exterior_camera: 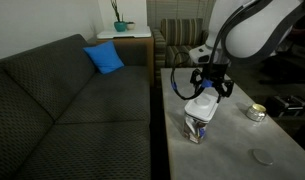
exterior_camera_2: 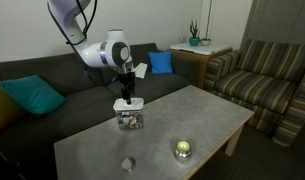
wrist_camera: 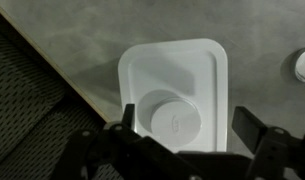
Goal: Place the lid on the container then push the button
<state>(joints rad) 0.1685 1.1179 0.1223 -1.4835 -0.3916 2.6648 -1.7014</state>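
I should close my gripper's open fingers, which straddle the lid's raised knob (wrist_camera: 175,127), above the knob and press the knob's top (wrist_camera: 178,120) down with both fingers.
The white square lid (wrist_camera: 177,70) with a round raised knob in its middle lies on top of the clear container (exterior_camera: 198,129), which stands on the grey table near the sofa-side edge. The lid shows in both exterior views (exterior_camera: 202,104) (exterior_camera_2: 127,104), and so does the container (exterior_camera_2: 129,120) with colourful items inside. My gripper (wrist_camera: 187,115) hangs just above the lid, pointing down. Its fingers are open, one on each side of the knob, and hold nothing. It also shows in both exterior views (exterior_camera: 210,90) (exterior_camera_2: 126,93).
A small round metallic object (exterior_camera: 256,112) (exterior_camera_2: 182,149) sits on the table beyond the container, and a flat grey disc (exterior_camera: 262,156) (exterior_camera_2: 128,163) lies nearer the table's end. A dark sofa (exterior_camera: 72,110) runs along the table edge. A striped armchair (exterior_camera_2: 262,80) stands at the far end.
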